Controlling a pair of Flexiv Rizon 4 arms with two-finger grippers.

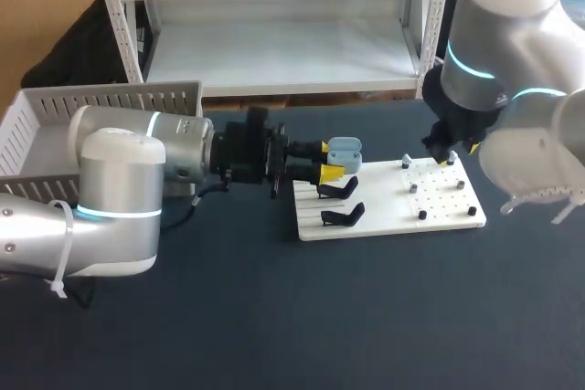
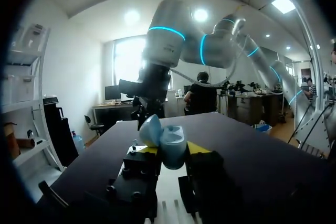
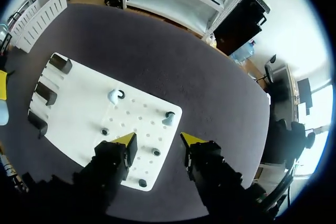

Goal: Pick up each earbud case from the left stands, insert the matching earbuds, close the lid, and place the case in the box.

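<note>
The pale blue earbud should slip off and leave its peg standing when the robot lifts it, because a separate dark peg shows beside the earbud.
A light blue earbud case with its lid up sits between the yellow tips of my left gripper, which is shut on it just above the white board. From the left wrist, the case stands upright in that gripper. Two pale blue earbuds rest on the board's pegged half. My right gripper hovers over that half, fingers apart, with the nearer earbud just ahead of them and nothing between them. From the head camera it hangs at the board's back right corner.
Three empty black stands occupy the board's left half, under and in front of the held case. Small dark pegs dot the right half. A white slatted box stands at the table's back left, behind my left arm.
</note>
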